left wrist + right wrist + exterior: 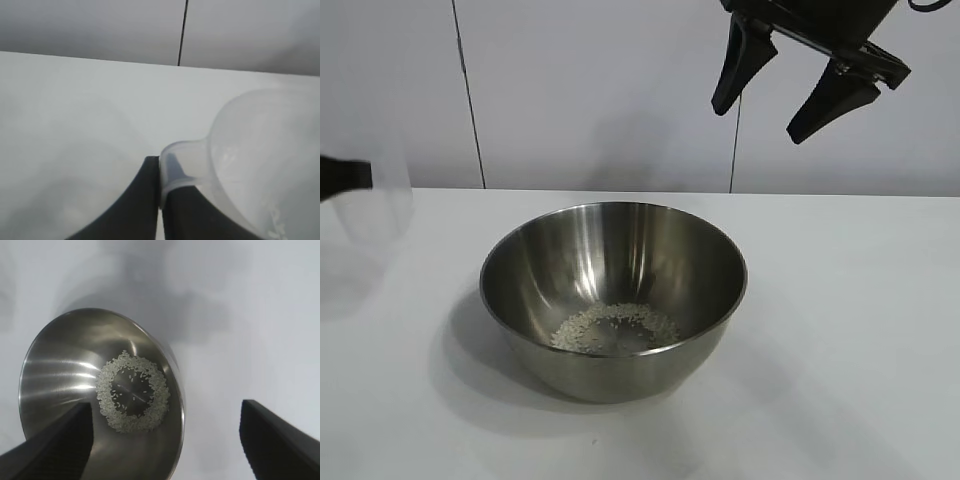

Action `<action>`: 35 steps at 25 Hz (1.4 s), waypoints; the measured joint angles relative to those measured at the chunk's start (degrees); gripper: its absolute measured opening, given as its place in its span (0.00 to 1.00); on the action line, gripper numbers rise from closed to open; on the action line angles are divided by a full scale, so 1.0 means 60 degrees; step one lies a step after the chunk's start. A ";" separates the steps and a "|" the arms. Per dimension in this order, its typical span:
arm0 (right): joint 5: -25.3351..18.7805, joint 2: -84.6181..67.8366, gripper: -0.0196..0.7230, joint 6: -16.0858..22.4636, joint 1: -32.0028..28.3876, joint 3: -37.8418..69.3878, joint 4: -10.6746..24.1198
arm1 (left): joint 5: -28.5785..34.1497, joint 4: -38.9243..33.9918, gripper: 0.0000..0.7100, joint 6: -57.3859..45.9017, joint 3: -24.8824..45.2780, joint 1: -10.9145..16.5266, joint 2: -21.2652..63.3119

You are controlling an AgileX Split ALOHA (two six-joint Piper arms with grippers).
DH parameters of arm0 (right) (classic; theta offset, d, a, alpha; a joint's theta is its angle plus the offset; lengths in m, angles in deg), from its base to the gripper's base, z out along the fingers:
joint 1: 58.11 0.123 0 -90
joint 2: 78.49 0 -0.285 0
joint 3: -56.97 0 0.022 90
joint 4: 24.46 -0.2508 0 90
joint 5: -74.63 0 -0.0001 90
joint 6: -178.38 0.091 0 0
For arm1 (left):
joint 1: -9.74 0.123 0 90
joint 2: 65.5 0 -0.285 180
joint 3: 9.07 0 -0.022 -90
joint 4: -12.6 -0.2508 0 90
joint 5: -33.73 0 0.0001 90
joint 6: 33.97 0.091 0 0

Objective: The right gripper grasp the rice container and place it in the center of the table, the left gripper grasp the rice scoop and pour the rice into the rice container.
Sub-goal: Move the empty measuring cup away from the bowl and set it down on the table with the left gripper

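Note:
My left gripper should keep lowering the rice scoop (378, 205) until its base touches down and then let go, because the scoop hangs upright over free tabletop (405, 315) beside the rice container.
The steel rice container (620, 245) stands on the white table (860, 330) at its middle, with a ring of white rice (616, 327) on its bottom. My right gripper (760, 120) hangs open and empty high above the bowl's far right side. In the right wrist view the container (55, 375) and the rice (132, 397) lie below my open right gripper (167, 442). My left gripper (362, 176) is at the far left edge, above the table, shut on the clear rice scoop (375, 215). In the left wrist view the left gripper (160, 192) pinches the scoop's handle (176, 169); the cup (265, 160) looks almost empty.
A pale panelled wall (600, 90) stands behind the table's far edge. Bare white tabletop lies to the right of the bowl and in front of it (840, 420).

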 joint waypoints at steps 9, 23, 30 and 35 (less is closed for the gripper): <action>0.0000 0.0000 0.78 0.0000 0.0000 0.0000 0.0000 | -0.1511 -0.0956 0.01 -0.0143 0.0025 0.0000 -0.1730; 0.0000 0.0000 0.78 0.0000 0.0000 0.0000 0.0000 | -0.1917 -0.1418 0.14 0.0232 0.0015 0.0000 -0.2357; 0.0000 0.0000 0.78 0.0000 0.0000 0.0000 0.0000 | -0.1719 -0.0895 0.24 0.0589 0.0015 0.0000 -0.2357; 0.0000 0.0000 0.78 0.0000 0.0000 0.0000 0.0000 | -0.1185 -0.0697 0.29 0.0706 0.0015 0.0000 -0.2357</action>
